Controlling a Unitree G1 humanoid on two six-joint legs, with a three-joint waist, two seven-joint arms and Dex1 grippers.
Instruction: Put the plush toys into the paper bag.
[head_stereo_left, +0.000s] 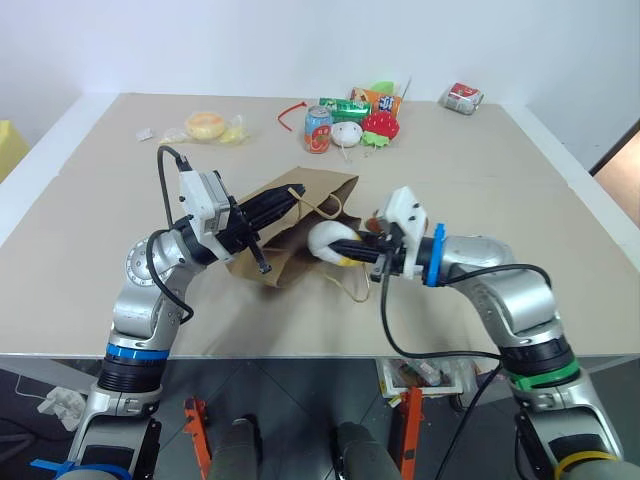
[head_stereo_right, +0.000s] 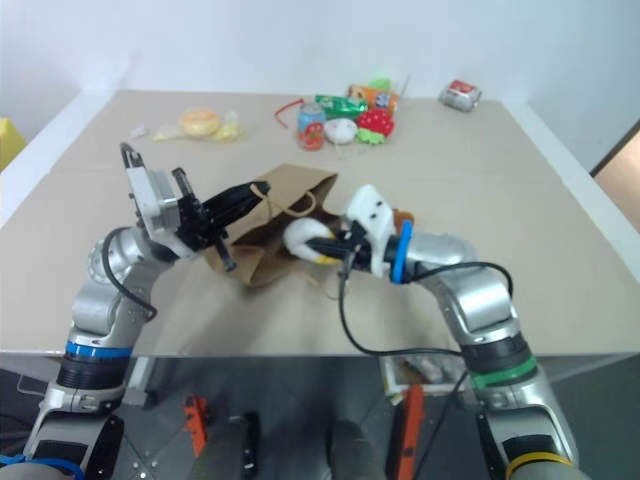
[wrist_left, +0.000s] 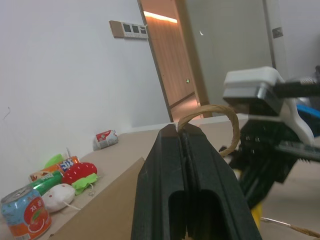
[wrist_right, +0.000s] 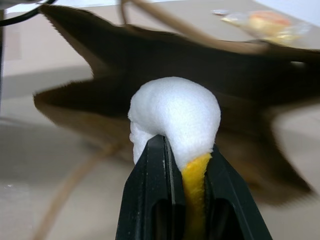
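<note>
The egg plush toy's white end (head_stereo_left: 322, 237) points into the paper bag's wide opening (head_stereo_left: 293, 238), so the robot's right gripper should keep pushing the toy in until it sits fully inside.
The brown paper bag (head_stereo_left: 285, 235) lies on its side mid-table with its mouth (wrist_right: 250, 85) open toward my right arm. My left gripper (head_stereo_left: 292, 197) is shut on one of its cord loop handles (wrist_left: 210, 111) and holds the top edge of the bag up. My right gripper (head_stereo_left: 357, 250) is shut on the white and yellow egg plush toy (head_stereo_left: 332, 242), which hangs just in front of the bag's mouth. From the right wrist, the white half (wrist_right: 175, 115) bulges past the fingers. A bit of brown fur (head_stereo_right: 403, 215) shows behind my right wrist.
At the table's far side stand a drink can (head_stereo_left: 318, 129), a small white round plush (head_stereo_left: 347, 133), a red strawberry plush (head_stereo_left: 381, 125) and snack packets (head_stereo_left: 345, 104). A crushed can (head_stereo_left: 462, 96) lies far right and a wrapped bun (head_stereo_left: 205, 124) far left.
</note>
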